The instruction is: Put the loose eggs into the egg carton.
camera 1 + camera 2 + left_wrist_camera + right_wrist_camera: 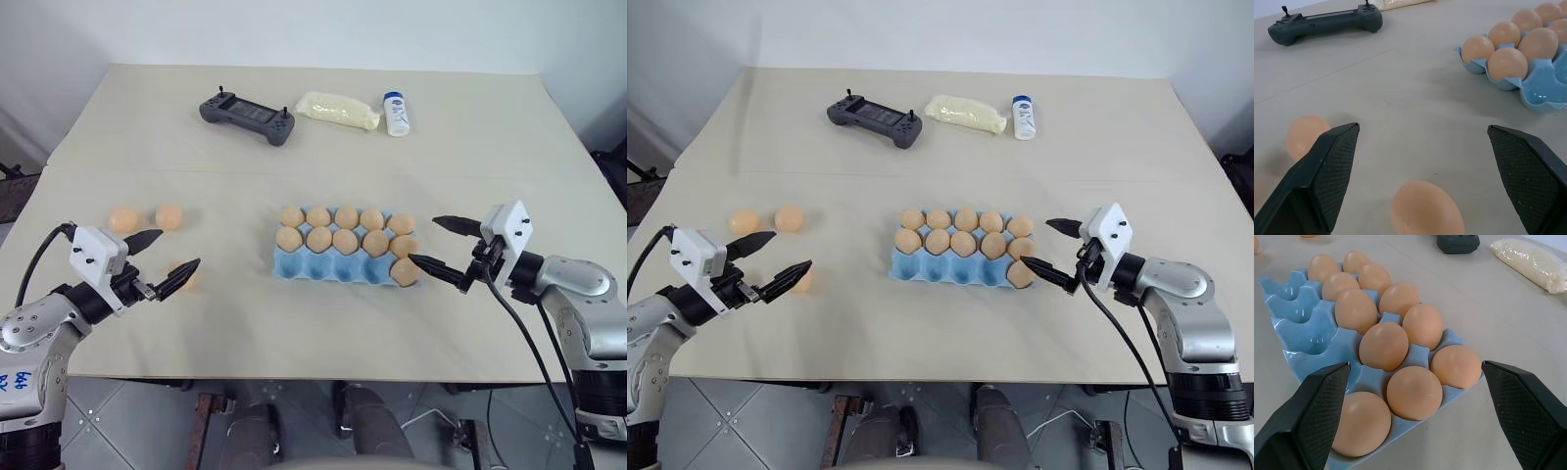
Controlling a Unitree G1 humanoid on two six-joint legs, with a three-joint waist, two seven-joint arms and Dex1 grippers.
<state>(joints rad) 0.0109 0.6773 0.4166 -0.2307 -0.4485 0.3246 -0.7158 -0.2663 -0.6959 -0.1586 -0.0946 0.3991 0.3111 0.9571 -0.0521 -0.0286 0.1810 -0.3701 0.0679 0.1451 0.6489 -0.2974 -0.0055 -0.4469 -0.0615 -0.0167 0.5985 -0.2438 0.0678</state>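
Observation:
I can see my left gripper's fingers aimed over the third loose egg [1426, 209] toward the egg carton, so I'll turn them steeply down around that egg before closing.
The light blue egg carton [323, 266] lies mid-table, with its two back rows full of eggs, one egg in the front right cup and several front cups bare. Two loose eggs [124, 218] [168, 216] lie side by side at the left. A third loose egg [1427, 208] lies on the table under my left gripper [179, 249], which is open with nothing between its fingers, high above that egg. At the carton's right end my right gripper [422, 240] is open, pointing at the carton with nothing between its fingers.
At the back of the table lie a dark grey handheld controller [247, 116], a clear bag of white stuff [338, 110] and a small white bottle with a blue cap [396, 114]. The table's front edge runs just below both grippers.

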